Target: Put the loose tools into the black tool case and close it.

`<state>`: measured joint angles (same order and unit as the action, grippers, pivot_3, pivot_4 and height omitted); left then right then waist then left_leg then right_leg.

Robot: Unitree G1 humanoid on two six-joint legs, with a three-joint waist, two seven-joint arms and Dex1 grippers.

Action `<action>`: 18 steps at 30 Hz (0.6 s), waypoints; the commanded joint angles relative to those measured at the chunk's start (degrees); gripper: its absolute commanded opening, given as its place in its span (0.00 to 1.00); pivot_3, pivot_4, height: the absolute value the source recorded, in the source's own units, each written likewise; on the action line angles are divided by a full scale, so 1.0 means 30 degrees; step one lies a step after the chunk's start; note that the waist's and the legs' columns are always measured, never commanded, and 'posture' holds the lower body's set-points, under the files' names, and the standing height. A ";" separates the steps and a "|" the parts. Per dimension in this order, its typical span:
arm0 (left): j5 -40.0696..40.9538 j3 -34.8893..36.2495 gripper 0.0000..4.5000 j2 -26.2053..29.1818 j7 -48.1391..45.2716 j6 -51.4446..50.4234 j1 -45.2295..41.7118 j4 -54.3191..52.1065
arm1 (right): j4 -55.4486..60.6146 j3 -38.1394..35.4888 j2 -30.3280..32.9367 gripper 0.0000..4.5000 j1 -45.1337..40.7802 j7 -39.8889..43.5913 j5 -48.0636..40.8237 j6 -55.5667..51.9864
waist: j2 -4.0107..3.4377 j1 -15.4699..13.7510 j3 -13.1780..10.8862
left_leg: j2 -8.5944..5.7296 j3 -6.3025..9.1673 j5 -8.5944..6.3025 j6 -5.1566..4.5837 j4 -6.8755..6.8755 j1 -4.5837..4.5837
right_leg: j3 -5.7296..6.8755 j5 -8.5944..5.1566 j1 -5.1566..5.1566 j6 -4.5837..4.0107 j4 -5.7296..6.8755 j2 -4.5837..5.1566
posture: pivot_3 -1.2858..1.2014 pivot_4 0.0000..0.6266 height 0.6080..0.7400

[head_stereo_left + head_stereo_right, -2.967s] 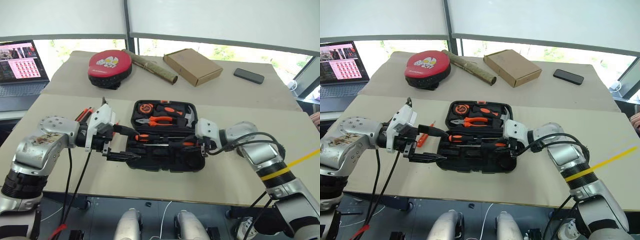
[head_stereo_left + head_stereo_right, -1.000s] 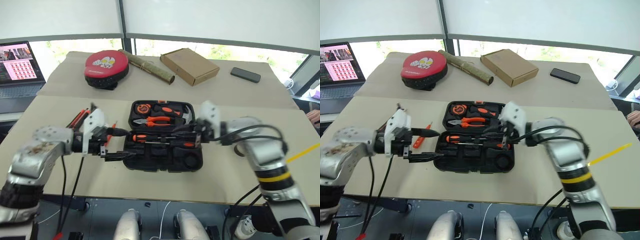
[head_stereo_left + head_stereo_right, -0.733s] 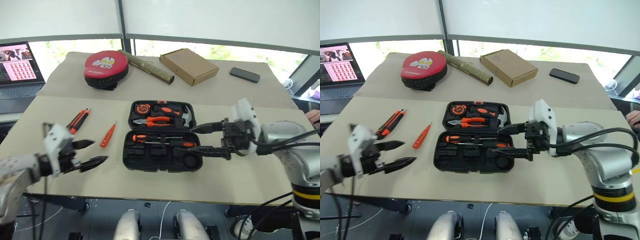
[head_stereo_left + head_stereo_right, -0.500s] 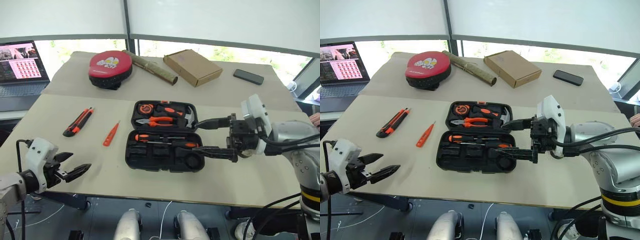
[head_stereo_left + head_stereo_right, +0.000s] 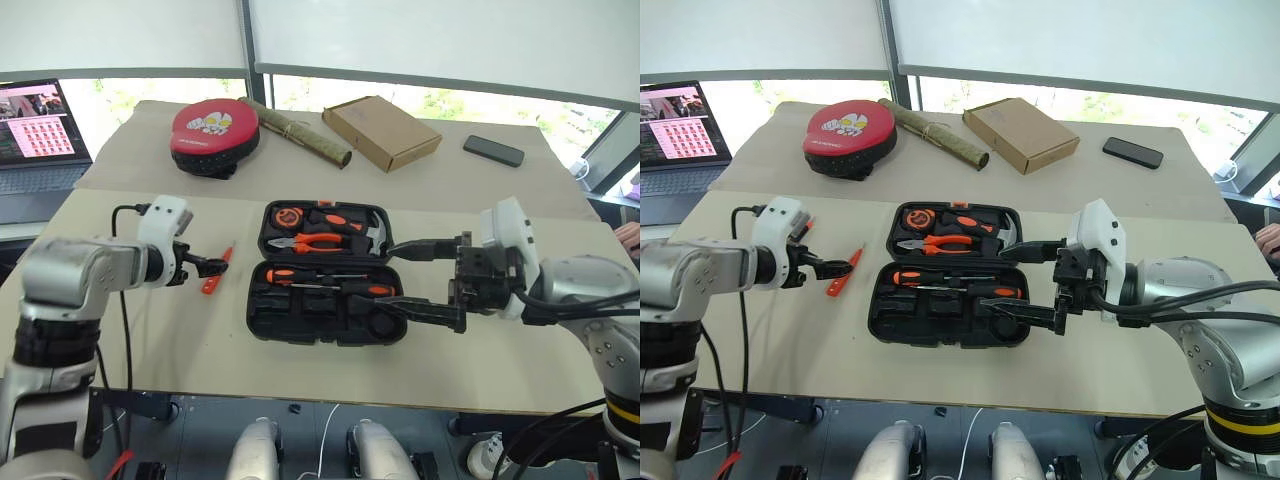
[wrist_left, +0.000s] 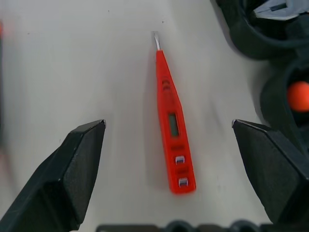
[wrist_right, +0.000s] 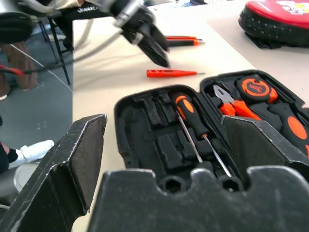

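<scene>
The black tool case has an empty groove (image 5: 292,293) running next to the screwdrivers, so the thin orange tester screwdriver (image 5: 214,281) will settle there when the robot lowers it.
The black tool case (image 5: 262,300) lies open mid-table. Two black-and-orange screwdrivers (image 5: 300,274) rest in its near half, with pliers, a hammer and a tape measure in the far half. A thin orange tester screwdriver (image 6: 173,130) lies on the table left of the case. My left gripper (image 5: 205,265) hangs open just over it, one finger on each side. The utility knife (image 7: 181,39) lies further left, behind that arm. My right gripper (image 5: 385,276) is open and empty over the case's right end.
At the back stand a red-and-black round pad (image 5: 214,128), a rolled mat (image 5: 300,130), a cardboard box (image 5: 383,131) and a phone (image 5: 493,150). A laptop (image 5: 40,130) sits far left. The table's front edge runs close below the case.
My right gripper has opened and drawn back right from inside the case. My left gripper left the case's left edge, swung out to the front left, then came in over the tester screwdriver.
</scene>
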<state>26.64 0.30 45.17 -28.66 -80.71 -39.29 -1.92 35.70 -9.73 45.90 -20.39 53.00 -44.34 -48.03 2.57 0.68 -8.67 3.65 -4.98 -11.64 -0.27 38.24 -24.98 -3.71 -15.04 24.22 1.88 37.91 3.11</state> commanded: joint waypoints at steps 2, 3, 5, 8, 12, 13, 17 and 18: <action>-0.1553 -0.3612 1.00 -0.0429 -0.1703 0.1609 -0.2827 0.4921 | 0.0961 -0.0292 -0.0394 0.99 0.0063 -0.1388 -0.0752 0.0130 | 0.0002 -0.0016 -0.0001 | -0.0004 0.0001 0.0001 0.0000 0.0000 -0.0004 | 0.0003 0.0000 0.0003 0.0000 0.0008 0.0000 | 0.52 0.24 1.00; -0.1815 -0.4166 1.00 -0.0490 -0.2069 0.1929 -0.3238 0.5718 | 0.1015 -0.0240 -0.0459 0.99 0.0072 -0.1610 -0.0825 0.0140 | 0.0002 -0.0021 -0.0001 | -0.0010 0.0001 0.0001 0.0000 0.0001 -0.0007 | 0.0005 -0.0001 0.0003 0.0000 0.0008 0.0000 | 0.52 0.24 1.00; -0.2160 -0.5334 0.94 -0.0581 -0.3214 0.2343 -0.3918 0.7049 | 0.1282 -0.0177 -0.0595 1.00 0.0307 -0.2038 -0.0903 0.0222 | -0.0001 -0.0023 0.0000 | -0.0021 0.0001 0.0002 0.0000 0.0002 -0.0005 | 0.0005 -0.0001 -0.0003 0.0001 0.0006 0.0005 | 0.52 0.24 1.00; -0.2848 -0.6566 0.77 -0.0778 -0.4582 0.2985 -0.4784 0.8916 | 0.1634 -0.0195 -0.0724 1.00 0.0667 -0.2547 -0.1133 0.0267 | -0.0011 -0.0101 0.0006 | -0.0026 0.0001 0.0002 0.0000 0.0002 -0.0006 | 0.0005 -0.0005 -0.0002 0.0006 0.0007 0.0012 | 0.52 0.24 1.00; -0.4108 -0.7935 0.43 -0.0983 -0.6226 0.4212 -0.5623 1.0922 | 0.2117 -0.0476 -0.0705 1.00 0.1247 -0.2950 -0.1533 0.0292 | -0.0014 -0.0247 0.0008 | -0.0051 0.0001 0.0002 0.0000 0.0003 -0.0005 | 0.0005 -0.0009 -0.0010 0.0014 0.0006 0.0032 | 0.52 0.24 1.00; -0.4387 -0.8176 0.36 -0.1059 -0.6607 0.4472 -0.5762 1.1259 | 0.2211 -0.0569 -0.0657 1.00 0.1434 -0.3025 -0.1630 0.0323 | -0.0014 -0.0257 0.0009 | -0.0059 0.0001 0.0002 -0.0001 0.0003 -0.0005 | 0.0004 -0.0011 -0.0012 0.0018 0.0008 0.0042 | 0.52 0.24 1.00; -0.5286 -0.8597 0.08 -0.1210 -0.7689 0.5101 -0.6074 1.2129 | 0.2582 -0.0840 -0.0456 1.00 0.2064 -0.3264 -0.1897 0.0414 | -0.0017 -0.0343 0.0011 | -0.0070 0.0003 0.0002 -0.0002 0.0003 -0.0006 | 0.0004 -0.0017 -0.0017 0.0028 0.0006 0.0053 | 0.52 0.24 1.00; -0.5546 -0.8612 0.08 -0.1128 -0.8064 0.5687 -0.6040 1.2200 | 0.2697 -0.0904 -0.0379 1.00 0.2266 -0.3312 -0.1928 0.0423 | -0.0021 -0.0347 0.0013 | -0.0074 0.0003 0.0002 -0.0002 0.0004 -0.0005 | 0.0004 -0.0017 -0.0018 0.0029 0.0006 0.0058 | 0.52 0.24 1.00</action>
<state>10.81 -23.43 42.75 -50.21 -64.67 -58.68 32.97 41.66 -10.08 43.96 -14.04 43.48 -48.60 -47.99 2.51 -0.36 -8.63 3.42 -4.97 -11.63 -0.27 38.25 -25.00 -3.70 -15.09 24.16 1.98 37.93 3.28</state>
